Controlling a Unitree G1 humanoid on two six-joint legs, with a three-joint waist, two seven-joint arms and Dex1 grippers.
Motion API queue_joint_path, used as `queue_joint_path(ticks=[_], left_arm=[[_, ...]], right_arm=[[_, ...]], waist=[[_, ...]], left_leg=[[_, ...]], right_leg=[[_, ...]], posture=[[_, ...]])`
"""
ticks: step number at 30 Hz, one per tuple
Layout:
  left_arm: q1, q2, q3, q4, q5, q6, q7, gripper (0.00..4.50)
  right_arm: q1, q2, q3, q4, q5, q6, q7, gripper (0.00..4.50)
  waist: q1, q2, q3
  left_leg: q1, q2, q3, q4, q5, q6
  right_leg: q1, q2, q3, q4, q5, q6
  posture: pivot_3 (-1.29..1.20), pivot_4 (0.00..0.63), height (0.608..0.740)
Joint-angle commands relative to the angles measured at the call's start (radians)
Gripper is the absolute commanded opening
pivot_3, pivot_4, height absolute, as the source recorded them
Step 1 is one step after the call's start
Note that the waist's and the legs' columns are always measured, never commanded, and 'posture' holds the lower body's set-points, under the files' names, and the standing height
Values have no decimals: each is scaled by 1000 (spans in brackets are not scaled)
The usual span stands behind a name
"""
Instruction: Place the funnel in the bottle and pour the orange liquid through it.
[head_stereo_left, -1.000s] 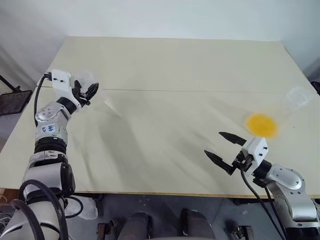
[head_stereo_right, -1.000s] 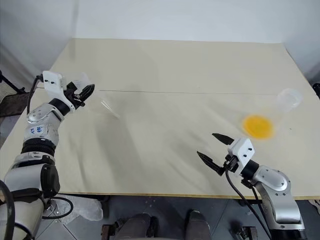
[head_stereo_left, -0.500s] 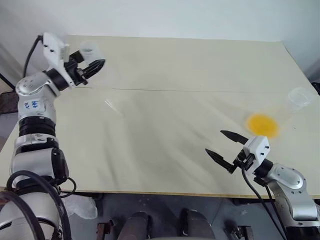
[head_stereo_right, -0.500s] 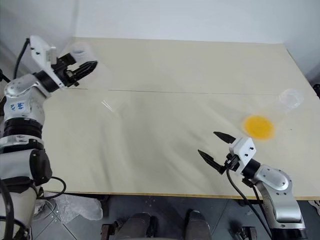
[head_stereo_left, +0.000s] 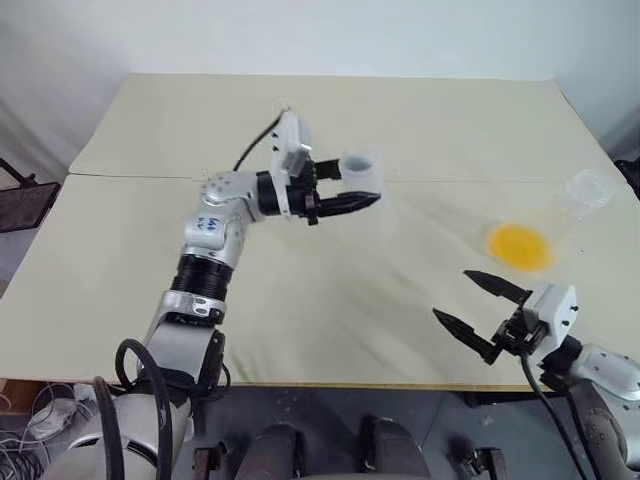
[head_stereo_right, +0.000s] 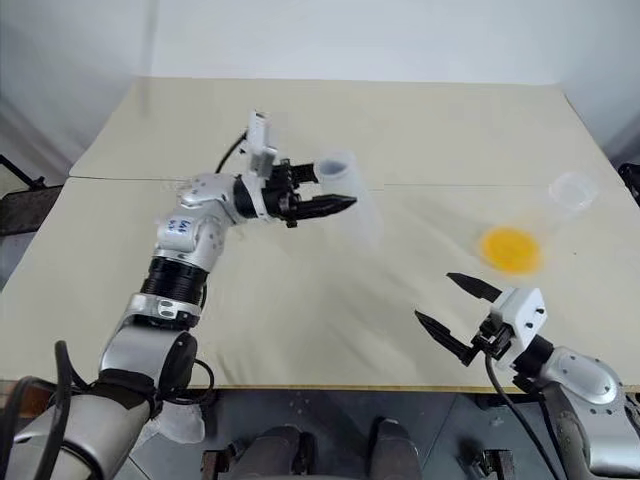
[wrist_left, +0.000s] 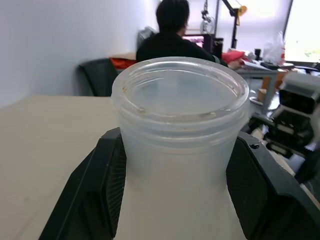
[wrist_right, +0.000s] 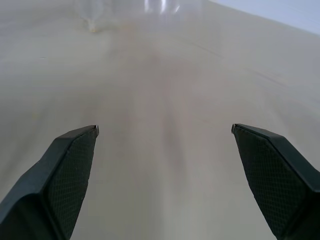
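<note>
I keep lowering the empty bottle (head_stereo_left: 361, 166) with my left gripper, since it hangs rim up over the open middle of the table (head_stereo_left: 352, 256), until its base stands, and then let go.
My left gripper (head_stereo_left: 356, 186) is shut on the neck of the bottle (head_stereo_left: 362, 163), a clear empty flask held in the air over the middle of the table. In the left wrist view its round rim (wrist_left: 180, 95) sits between my two black fingers (wrist_left: 107, 180). The orange liquid (head_stereo_left: 520, 244) pools in the base of a second clear flask (head_stereo_left: 590, 188), which stands at the right side of the table. My right gripper (head_stereo_left: 452, 294) hangs open and empty near the front right edge, short of that flask. I cannot make out the funnel.
The beige table (head_stereo_left: 420, 110) has a seam running across it from left to right. Beyond the table a person (wrist_left: 172, 37) sits at a desk with their back to me, among office clutter. A dark stand (head_stereo_left: 20, 195) is off the table's left edge.
My left arm has swung from the table's far left to its middle, carrying the bottle in the air. My right gripper has drawn a little toward the front right, still open.
</note>
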Motion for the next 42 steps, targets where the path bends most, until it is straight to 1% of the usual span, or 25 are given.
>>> queue_joint_path(ticks=[1,5,10,18,22,24,25,28,29,36,42], left_arm=[[-8,-43,-22,14,25,-37,26,2473],[-18,-65,-40,76,77,-93,66,2473],[-5,-54,-57,113,139,-155,107,2473],[-7,-44,-66,148,179,-153,142,2473],[-8,-45,-68,159,183,-109,143,2473],[-4,-48,-66,155,181,-92,152,3181],[-3,-51,-62,153,177,-92,154,3412],[-1,-52,-59,137,168,-62,151,4298],[-1,-51,-56,128,162,-46,151,4427],[32,-31,-19,-8,112,45,161,4427],[113,62,5,-212,70,175,156,4427]], right_arm=[[19,2,-40,-55,10,-15,-19,4500],[58,16,-47,-90,7,-18,-38,4500],[89,22,-54,-113,2,-17,-56,4500],[61,11,-47,-88,-5,-10,-61,4500],[55,13,-41,-86,-14,-8,-62,4500],[50,14,-37,-89,-18,-5,-66,4500],[48,15,-36,-90,-20,-3,-68,4500],[46,16,-36,-94,-21,0,-70,4500],[46,16,-37,-95,-21,1,-70,4500],[52,9,-53,-105,-18,6,-73,4500],[66,-3,-68,-114,-11,15,-66,4500]], waist=[[5,0,0],[10,0,0],[11,0,0],[18,0,0],[24,0,0],[25,0,0],[25,0,0],[25,0,0],[25,0,0],[23,0,0],[18,0,0]], left_leg=[[0,-1,0,0,0,0],[-1,-1,0,1,0,1],[-1,-1,0,0,0,1],[-1,-1,0,1,0,1],[-1,-1,0,1,0,1],[-1,-2,0,1,0,1],[-1,-2,0,1,0,1],[-1,-1,0,1,0,1],[-1,-1,0,1,0,1],[-1,-1,0,1,0,1],[-1,-1,-1,1,0,0]], right_leg=[[0,0,1,0,0,0],[0,-1,1,-1,0,0],[0,-1,1,-1,0,0],[0,-1,1,-1,0,0],[0,-1,1,-1,0,0],[0,-1,1,-1,0,0],[0,-1,1,-1,0,0],[0,-1,1,-1,0,0],[0,-1,1,-1,0,0],[0,-1,1,-1,0,0],[0,-1,1,0,0,0]], posture=[[0,150,740],[0,150,740],[0,150,740],[0,150,740],[0,150,740],[0,150,740],[0,150,740],[0,150,740],[0,150,740],[0,150,740],[0,150,740]])
